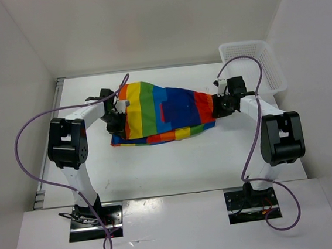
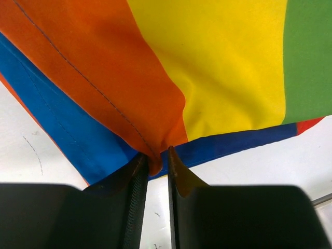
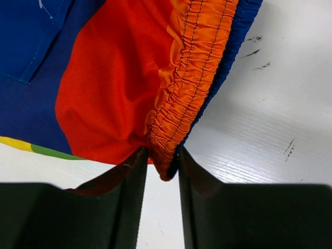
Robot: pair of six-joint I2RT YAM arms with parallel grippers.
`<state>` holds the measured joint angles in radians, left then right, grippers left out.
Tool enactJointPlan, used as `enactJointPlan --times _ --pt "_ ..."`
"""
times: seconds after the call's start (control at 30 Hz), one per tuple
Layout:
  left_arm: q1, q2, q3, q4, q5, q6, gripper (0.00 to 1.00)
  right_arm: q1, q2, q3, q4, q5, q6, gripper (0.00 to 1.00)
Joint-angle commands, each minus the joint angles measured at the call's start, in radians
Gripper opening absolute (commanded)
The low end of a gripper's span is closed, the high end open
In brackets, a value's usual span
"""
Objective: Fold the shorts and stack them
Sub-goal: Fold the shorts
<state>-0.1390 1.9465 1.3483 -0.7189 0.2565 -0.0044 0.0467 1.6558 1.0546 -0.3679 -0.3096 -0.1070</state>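
Observation:
Next, my grippers pull the orange hem [image 2: 141, 136] and waistband toward me to cover the shorts' lower layer [image 1: 166, 137], because that layer sticks out past the top layer along the near edge of the shorts.
The rainbow-striped shorts [image 1: 162, 112] lie across the middle of the white table, held up between both arms, with a lower layer showing along the near edge. My left gripper [image 1: 116, 118] is shut on the orange hem at the shorts' left end; the left wrist view shows the orange cloth [image 2: 154, 155] pinched between the fingers. My right gripper [image 1: 219, 109] is shut on the gathered orange waistband [image 3: 174, 150] at the right end. A blue pocket [image 1: 179, 108] shows on the top layer.
A white plastic basket [image 1: 254, 66] stands at the back right corner of the table. White walls close in the left, back and right sides. Purple cables loop from each arm.

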Motion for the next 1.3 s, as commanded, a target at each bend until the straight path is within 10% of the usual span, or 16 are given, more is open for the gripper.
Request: enactJointPlan --times 0.0,0.27,0.67,0.9,1.27 --pt "-0.002 -0.017 0.026 -0.014 0.012 0.004 0.27 -0.011 0.001 0.038 0.046 -0.017 0.001 0.32" --pt "-0.002 -0.026 0.026 -0.005 0.012 0.004 0.03 -0.011 -0.018 0.048 0.027 -0.042 -0.043 0.0" --pt "0.17 -0.208 0.236 -0.135 -0.037 0.004 0.0 -0.021 -0.057 0.289 -0.247 -0.204 -0.276 0.0" --pt "0.104 -0.264 -0.102 -0.134 -0.05 0.004 0.0 0.041 -0.077 0.05 -0.26 -0.151 -0.359 0.0" --pt "0.095 -0.147 -0.184 -0.056 -0.163 0.004 0.0 0.061 -0.01 -0.021 -0.128 0.01 -0.35 0.0"
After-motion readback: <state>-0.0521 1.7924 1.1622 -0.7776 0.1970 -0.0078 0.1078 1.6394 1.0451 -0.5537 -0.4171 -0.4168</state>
